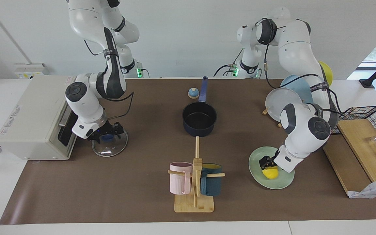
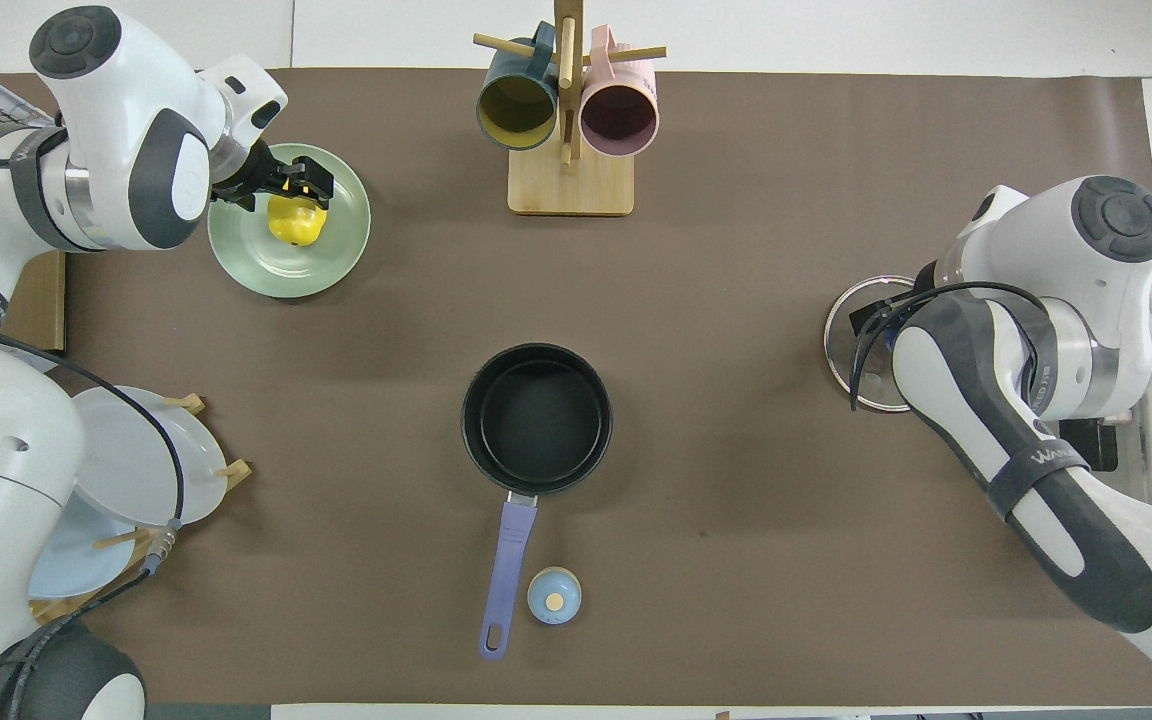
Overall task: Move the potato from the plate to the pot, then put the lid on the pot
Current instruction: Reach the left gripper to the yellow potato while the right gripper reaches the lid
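The lid [image 2: 848, 348] should lie flat over the potato when I lower it, because the glass lid's rim looks about the same width as the pot's opening [image 2: 537, 418].
The yellow potato [image 1: 271, 173] [image 2: 296, 221] lies on the mint-green plate [image 1: 284, 182] [image 2: 326, 265] toward the left arm's end of the table. My left gripper [image 1: 267, 164] [image 2: 293, 188] is down at the potato. The dark blue pot [image 1: 199, 120] [image 2: 536, 418] stands mid-table with nothing in it, its handle pointing to the robots. The glass lid [image 1: 117, 147] [image 2: 851, 350] lies flat in front of the oven. My right gripper [image 1: 107, 133] is just over the lid, fingers open on either side of its blue knob [image 1: 107, 138].
A white toaster oven [image 1: 34, 120] stands beside the lid. A mug rack [image 1: 194, 182] [image 2: 568, 120] stands farther from the robots than the pot. A small bell [image 1: 193, 93] [image 2: 554, 596] sits by the pot's handle. A plate rack [image 1: 284, 102], wire basket [image 1: 370, 117] and wooden board [image 1: 354, 153] are at the left arm's end.
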`<state>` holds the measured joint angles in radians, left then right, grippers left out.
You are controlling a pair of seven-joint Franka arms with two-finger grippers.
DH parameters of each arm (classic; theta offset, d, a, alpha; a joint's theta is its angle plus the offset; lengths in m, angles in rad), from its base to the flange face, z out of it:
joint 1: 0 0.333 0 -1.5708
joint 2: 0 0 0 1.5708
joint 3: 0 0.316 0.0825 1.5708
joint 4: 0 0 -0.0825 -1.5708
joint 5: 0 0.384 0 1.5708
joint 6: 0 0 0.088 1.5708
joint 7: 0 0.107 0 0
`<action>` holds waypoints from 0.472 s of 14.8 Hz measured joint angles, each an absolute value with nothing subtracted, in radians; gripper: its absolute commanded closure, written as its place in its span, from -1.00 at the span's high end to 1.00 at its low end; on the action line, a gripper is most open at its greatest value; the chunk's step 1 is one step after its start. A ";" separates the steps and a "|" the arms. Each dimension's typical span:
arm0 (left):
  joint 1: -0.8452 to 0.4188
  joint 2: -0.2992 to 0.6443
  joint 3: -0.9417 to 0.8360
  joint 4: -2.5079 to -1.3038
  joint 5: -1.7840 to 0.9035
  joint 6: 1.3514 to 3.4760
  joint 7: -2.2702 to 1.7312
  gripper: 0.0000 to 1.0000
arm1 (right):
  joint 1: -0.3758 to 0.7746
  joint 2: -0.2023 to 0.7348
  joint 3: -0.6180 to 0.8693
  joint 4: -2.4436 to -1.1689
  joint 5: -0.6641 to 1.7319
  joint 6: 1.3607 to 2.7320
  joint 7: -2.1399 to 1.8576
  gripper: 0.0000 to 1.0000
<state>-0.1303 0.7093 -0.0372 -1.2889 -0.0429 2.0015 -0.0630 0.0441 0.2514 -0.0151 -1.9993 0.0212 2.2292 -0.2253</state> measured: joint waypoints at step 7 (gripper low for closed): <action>-0.131 0.696 -0.037 -1.307 -0.039 2.008 -0.071 -1.00 | 0.030 0.251 -0.016 -2.030 0.021 2.244 -0.282 0.86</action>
<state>-0.1309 0.6960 -0.0368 -1.3067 -0.0394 2.0080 -0.0714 0.0301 0.2512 -0.0163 -2.0304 0.0212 2.2438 -0.2818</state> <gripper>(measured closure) 0.242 0.000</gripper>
